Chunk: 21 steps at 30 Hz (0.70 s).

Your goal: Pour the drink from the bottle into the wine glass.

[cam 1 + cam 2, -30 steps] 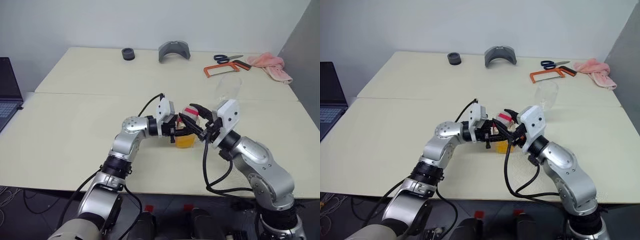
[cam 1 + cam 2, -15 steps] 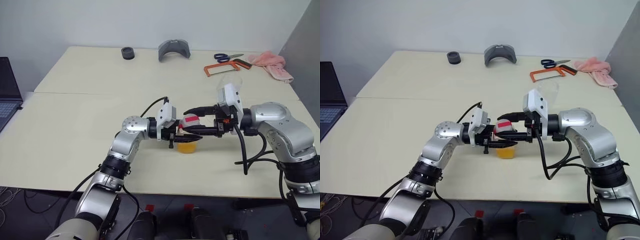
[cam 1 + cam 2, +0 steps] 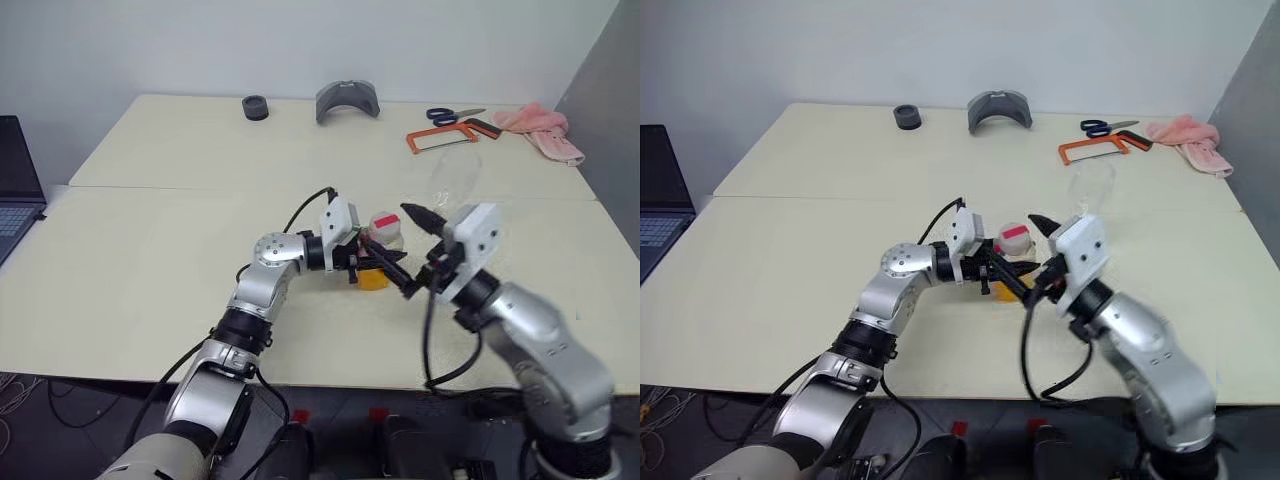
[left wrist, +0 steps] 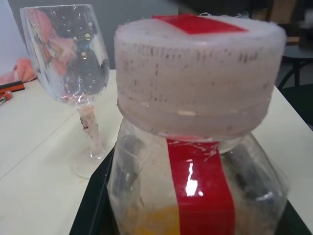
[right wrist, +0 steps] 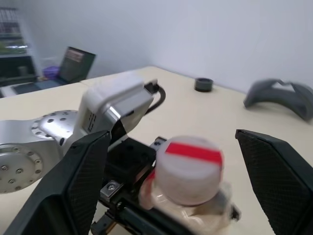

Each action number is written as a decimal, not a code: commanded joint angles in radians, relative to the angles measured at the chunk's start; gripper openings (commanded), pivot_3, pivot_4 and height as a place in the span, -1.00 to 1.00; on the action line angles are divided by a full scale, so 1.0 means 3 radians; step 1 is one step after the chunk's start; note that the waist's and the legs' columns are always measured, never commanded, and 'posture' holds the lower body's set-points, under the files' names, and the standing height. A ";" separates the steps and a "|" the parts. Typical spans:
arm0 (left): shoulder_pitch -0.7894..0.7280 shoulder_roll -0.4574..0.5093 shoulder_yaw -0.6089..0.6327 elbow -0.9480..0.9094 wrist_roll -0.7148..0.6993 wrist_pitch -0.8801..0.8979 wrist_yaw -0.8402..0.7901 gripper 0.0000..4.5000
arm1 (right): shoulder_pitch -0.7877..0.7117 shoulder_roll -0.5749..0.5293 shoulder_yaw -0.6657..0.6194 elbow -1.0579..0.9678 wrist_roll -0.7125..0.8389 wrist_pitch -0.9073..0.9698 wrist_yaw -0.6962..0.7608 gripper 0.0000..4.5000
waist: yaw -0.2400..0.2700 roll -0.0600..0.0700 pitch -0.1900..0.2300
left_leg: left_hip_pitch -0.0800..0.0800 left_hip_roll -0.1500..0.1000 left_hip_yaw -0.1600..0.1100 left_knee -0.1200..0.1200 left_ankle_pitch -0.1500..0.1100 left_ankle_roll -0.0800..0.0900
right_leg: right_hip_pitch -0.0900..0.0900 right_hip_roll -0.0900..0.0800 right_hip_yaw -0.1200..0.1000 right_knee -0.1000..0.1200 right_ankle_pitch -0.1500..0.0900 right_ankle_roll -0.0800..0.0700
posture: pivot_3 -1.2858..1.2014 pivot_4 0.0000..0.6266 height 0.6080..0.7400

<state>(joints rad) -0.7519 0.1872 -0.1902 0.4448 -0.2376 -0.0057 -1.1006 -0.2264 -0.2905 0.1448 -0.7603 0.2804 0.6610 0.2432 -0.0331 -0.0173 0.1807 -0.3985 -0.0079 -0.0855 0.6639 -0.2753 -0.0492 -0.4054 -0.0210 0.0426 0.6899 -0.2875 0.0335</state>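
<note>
The white cap [image 3: 385, 226] fits over the bottle's neck with a round, straight side [image 5: 188, 184], so the cap will unscrew and come off when I turn it.
My left gripper [image 3: 371, 268] is shut on the small clear bottle [image 3: 379, 248], holding it upright just above the table. The white cap [image 5: 189, 168] with its red mark sits on the bottle, and the orange drink [image 3: 372, 279] fills its bottom. From the near right, my right gripper [image 3: 409, 251] stands wide open beside the cap, its two black fingers [image 5: 79, 182] apart on either side without touching it. The empty wine glass [image 3: 1092, 188] stands upright on the table just behind the right gripper; it is also in the left wrist view [image 4: 72, 58].
The cream table [image 3: 150, 250] carries a black ring [image 3: 256, 107], a grey curved piece [image 3: 348, 100], scissors [image 3: 455, 115], an orange hacksaw [image 3: 448, 136] and a pink cloth [image 3: 545, 130] along its far side. A laptop [image 3: 15, 185] lies at the far left.
The right gripper has opened wide and let go of the cap. The right arm swung from the side back to the near right. The left gripper kept its hold on the bottle.
</note>
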 commanded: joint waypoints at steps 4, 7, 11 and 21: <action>-0.0132 -0.0076 0.0027 0.0056 0.0005 -0.0158 -0.0012 -0.25 | -0.0019 0.0233 0.0195 0.0024 -0.0436 -0.0225 -0.0375 0.93 | 0.0001 0.0000 0.0000 | 0.0000 0.0000 -0.0001 0.0000 0.0002 -0.0003 | 0.0000 0.0001 -0.0002 0.0000 0.0000 0.0000 | 0.03 -0.52 1.00; -0.0141 -0.0090 0.0029 0.0082 0.0009 -0.0174 -0.0022 -0.25 | -0.0017 0.0323 0.0186 0.0081 -0.0509 -0.0278 -0.0423 0.93 | 0.0001 0.0000 0.0000 | -0.0001 0.0000 -0.0001 0.0000 0.0002 -0.0003 | 0.0000 0.0001 -0.0001 0.0000 0.0000 0.0000 | 0.03 -0.52 1.00; -0.0126 -0.0094 0.0032 0.0071 0.0005 -0.0158 -0.0014 -0.25 | 0.0005 0.0389 0.0180 0.0129 -0.0526 -0.0292 -0.0414 0.93 | 0.0001 0.0000 0.0000 | 0.0000 0.0000 -0.0001 0.0000 0.0000 0.0001 | 0.0000 0.0001 -0.0002 0.0000 0.0000 -0.0001 | 0.03 -0.52 1.00; -0.0109 -0.0065 0.0031 0.0038 0.0008 -0.0141 -0.0036 -0.25 | -0.0016 0.0375 0.0162 0.0202 -0.0478 -0.0356 -0.0225 -0.18 | 0.0001 0.0000 0.0000 | 0.0000 0.0000 -0.0001 0.0000 -0.0002 0.0003 | 0.0000 0.0001 -0.0001 0.0000 0.0000 -0.0001 | 0.03 -0.52 1.00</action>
<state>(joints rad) -0.7612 0.1652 -0.1902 0.4873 -0.2324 -0.0319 -1.1049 -0.2171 -0.1768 0.2086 -0.6854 0.1279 0.5856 0.1590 -0.0329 -0.0173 0.1807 -0.3986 -0.0079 -0.0856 0.6638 -0.2759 -0.0482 -0.4054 -0.0207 0.0422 0.6900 -0.2875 0.0333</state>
